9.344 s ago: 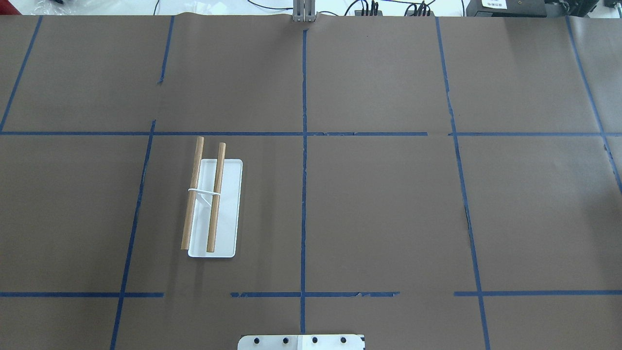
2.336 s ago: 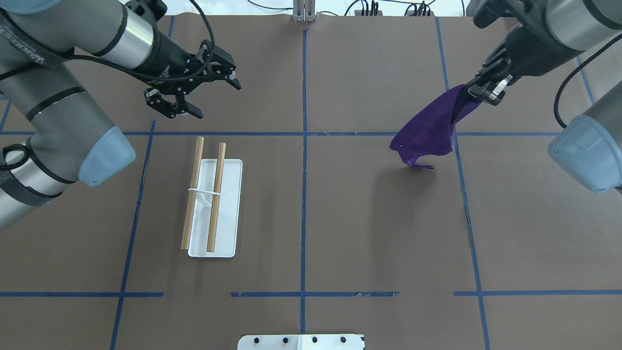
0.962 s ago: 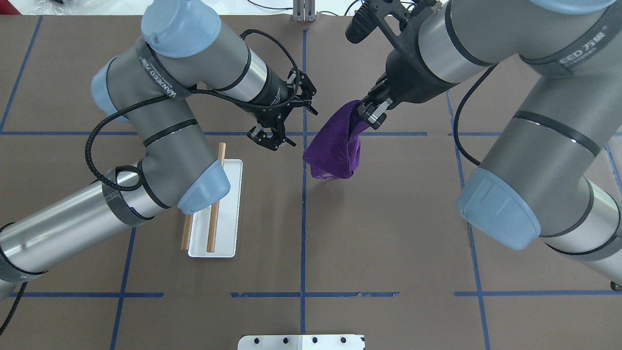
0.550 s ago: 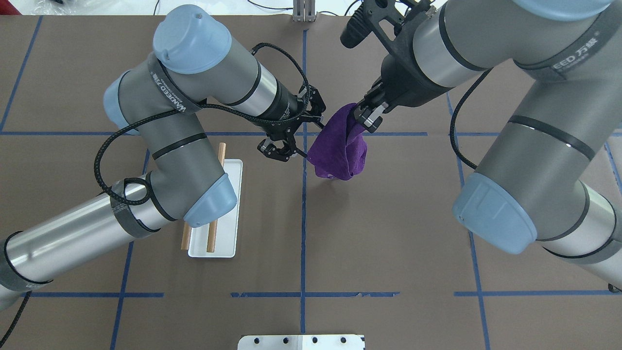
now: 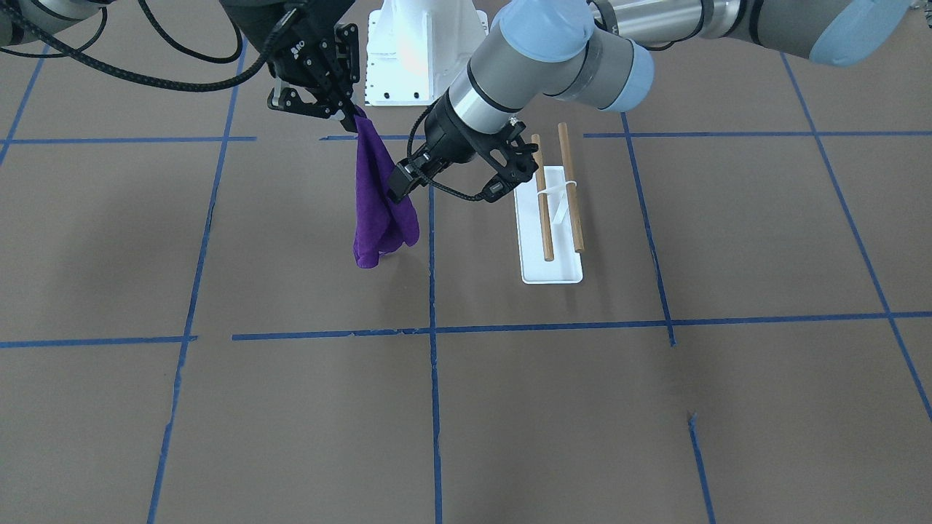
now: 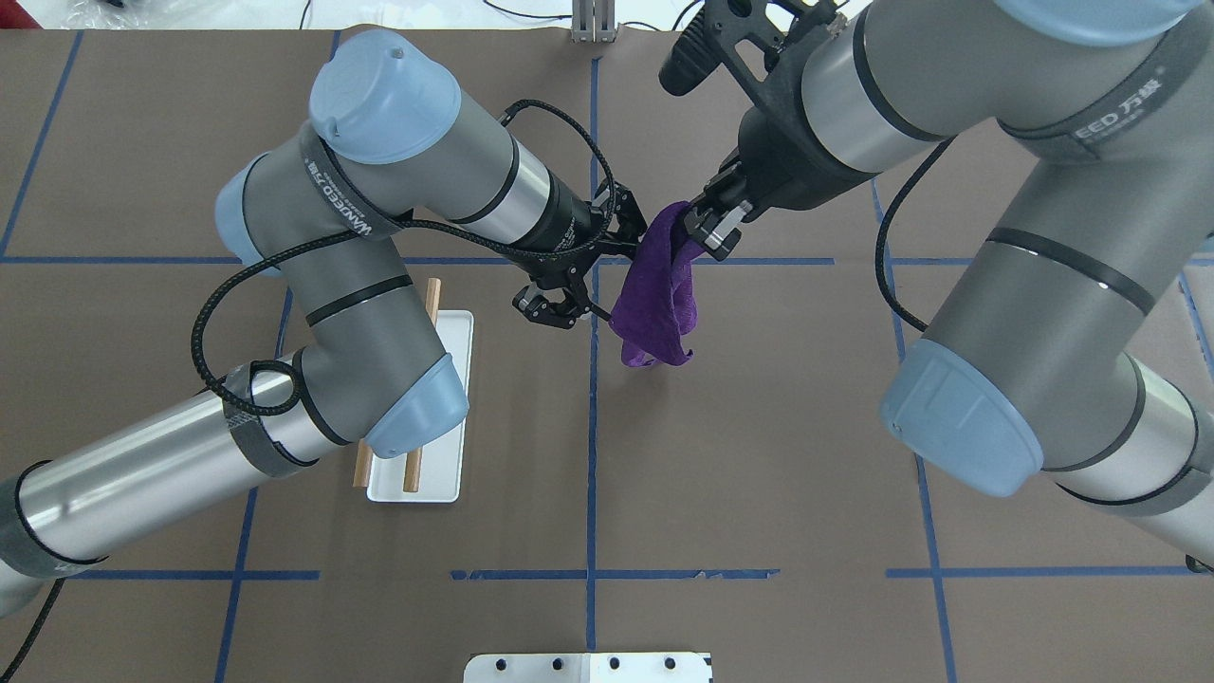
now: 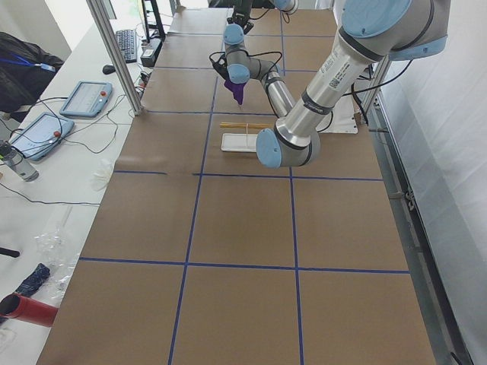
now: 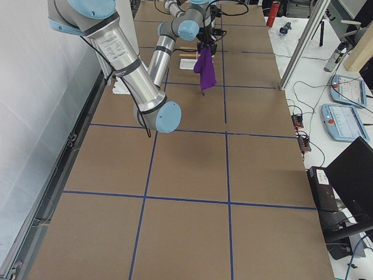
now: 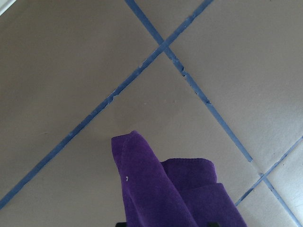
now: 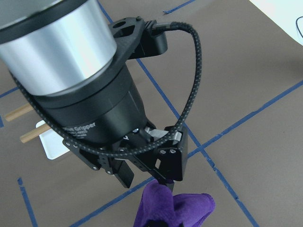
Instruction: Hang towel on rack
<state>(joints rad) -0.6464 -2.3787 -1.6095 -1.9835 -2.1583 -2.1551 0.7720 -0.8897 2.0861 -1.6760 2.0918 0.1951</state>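
Observation:
The purple towel [image 5: 373,179] is hanging loose in gathered folds [image 5: 389,228]. It will lie bunched up across the wooden dowels when I carry it over the rack.
The purple towel [image 6: 654,304] hangs folded above the table's middle, its top corner pinched in my right gripper [image 6: 707,232], which is shut on it. The front view shows the towel [image 5: 378,204] hanging clear of the paper. My left gripper [image 6: 599,268] is open, level with the towel's middle, with its fingers at the towel's left edge. In the left wrist view the towel [image 9: 170,194] fills the bottom centre. The rack [image 5: 551,218] stands left of centre, both wooden dowels bare. In the overhead view my left elbow covers part of the rack [image 6: 446,398].
Brown paper with a grid of blue tape lines [image 6: 593,427] covers the table. The white robot pedestal [image 5: 422,51] is at the robot's edge. Tablets [image 7: 80,99] and cables lie beyond the table's far side.
My left gripper has moved right, from well left of the rack to the towel's edge. My right gripper has carried the towel left, from the right side to the table's middle.

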